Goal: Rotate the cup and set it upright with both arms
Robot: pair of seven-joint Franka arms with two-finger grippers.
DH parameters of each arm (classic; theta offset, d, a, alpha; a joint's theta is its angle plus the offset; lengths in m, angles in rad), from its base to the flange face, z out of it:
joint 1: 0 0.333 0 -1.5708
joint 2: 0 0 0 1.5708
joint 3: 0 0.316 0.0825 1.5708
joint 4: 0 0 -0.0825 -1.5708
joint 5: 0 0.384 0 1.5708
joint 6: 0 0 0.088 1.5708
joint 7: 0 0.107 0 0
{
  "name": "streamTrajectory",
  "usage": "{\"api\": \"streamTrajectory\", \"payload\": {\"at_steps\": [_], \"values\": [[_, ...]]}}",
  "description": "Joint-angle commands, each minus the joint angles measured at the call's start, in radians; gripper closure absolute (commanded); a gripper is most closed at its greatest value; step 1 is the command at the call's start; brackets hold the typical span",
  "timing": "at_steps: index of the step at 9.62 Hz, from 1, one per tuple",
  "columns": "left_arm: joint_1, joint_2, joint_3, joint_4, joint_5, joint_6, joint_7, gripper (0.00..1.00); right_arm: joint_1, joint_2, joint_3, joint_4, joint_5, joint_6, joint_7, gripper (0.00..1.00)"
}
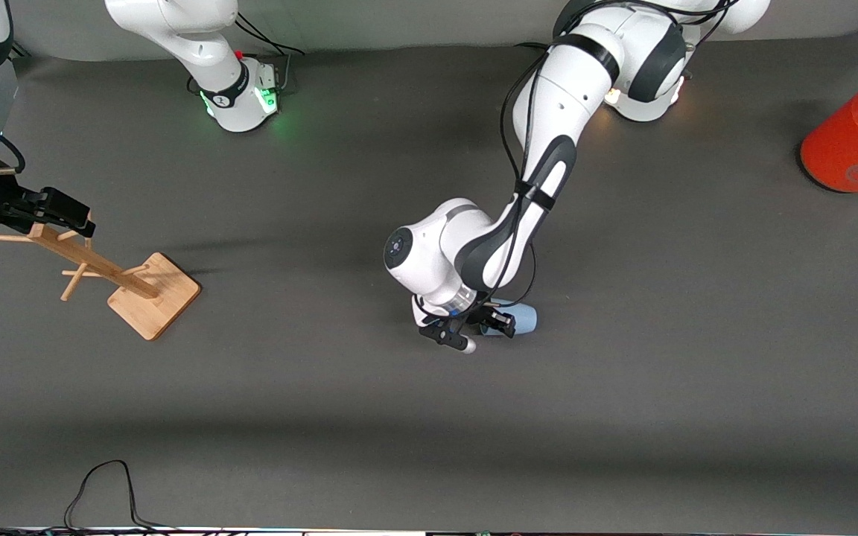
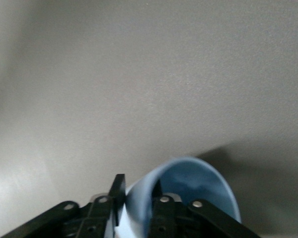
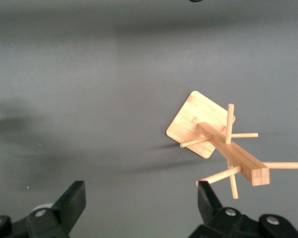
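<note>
The light-blue cup is lying on its side, so next my left gripper swings the cup's rim up and puts the cup's base down before it opens.
The light-blue cup is on its side low at the middle of the table. My left gripper is shut on its rim. In the left wrist view the cup shows its open mouth, and my left gripper has one finger inside and one outside, pinching the wall. My right gripper is open and empty, up in the air over the top of a wooden peg stand at the right arm's end of the table. In the right wrist view my right gripper has its fingers wide apart.
The wooden peg stand with a square base is at the right arm's end, and also shows in the right wrist view. A large orange-red can with a grey lid lies at the left arm's end. A black cable loops by the table's front edge.
</note>
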Motion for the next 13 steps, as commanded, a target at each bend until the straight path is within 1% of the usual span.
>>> {"api": "streamTrajectory", "payload": {"at_steps": [1,2,4,5,6,7,8,9,10,11,12,13], "values": [[0.016,-0.018,-0.012,0.015,-0.015,-0.013,0.034,1.00,0.008,-0.004,-0.004,-0.004,-0.008,-0.003,-0.020,0.00],[0.029,-0.033,-0.013,0.027,-0.057,-0.016,0.038,1.00,0.007,-0.004,-0.005,-0.003,-0.010,-0.005,-0.022,0.00],[0.053,-0.065,-0.007,0.089,-0.221,-0.022,-0.006,1.00,0.007,-0.017,-0.007,-0.001,-0.013,-0.005,-0.018,0.00],[0.097,-0.105,-0.010,0.094,-0.325,-0.010,-0.058,1.00,0.007,-0.030,-0.007,-0.001,-0.014,-0.009,-0.015,0.00],[0.142,-0.130,-0.012,0.093,-0.454,0.006,-0.123,1.00,0.007,-0.043,-0.009,-0.004,-0.022,-0.012,-0.017,0.00],[0.159,-0.194,-0.004,0.076,-0.576,0.061,-0.165,1.00,0.004,-0.060,-0.009,-0.021,-0.045,-0.011,-0.020,0.00],[0.167,-0.240,-0.001,0.012,-0.632,0.130,-0.223,1.00,-0.001,-0.085,-0.009,-0.047,-0.050,-0.002,-0.020,0.00],[0.156,-0.312,-0.001,-0.136,-0.636,0.246,-0.244,1.00,-0.004,-0.103,-0.012,-0.062,-0.048,0.006,-0.020,0.00],[0.150,-0.390,-0.006,-0.326,-0.636,0.413,-0.245,1.00,-0.004,-0.103,-0.015,-0.068,-0.044,0.007,-0.022,0.00],[0.133,-0.432,-0.006,-0.481,-0.628,0.571,-0.245,1.00,-0.006,-0.093,-0.018,-0.076,-0.030,0.017,-0.029,0.00],[0.104,-0.434,-0.003,-0.563,-0.622,0.674,-0.257,1.00,-0.006,-0.083,-0.016,-0.076,-0.016,0.029,-0.055,0.00],[0.095,-0.424,-0.001,-0.594,-0.619,0.727,-0.267,1.00,-0.006,-0.061,-0.015,-0.072,0.001,0.034,-0.057,0.00]]}}
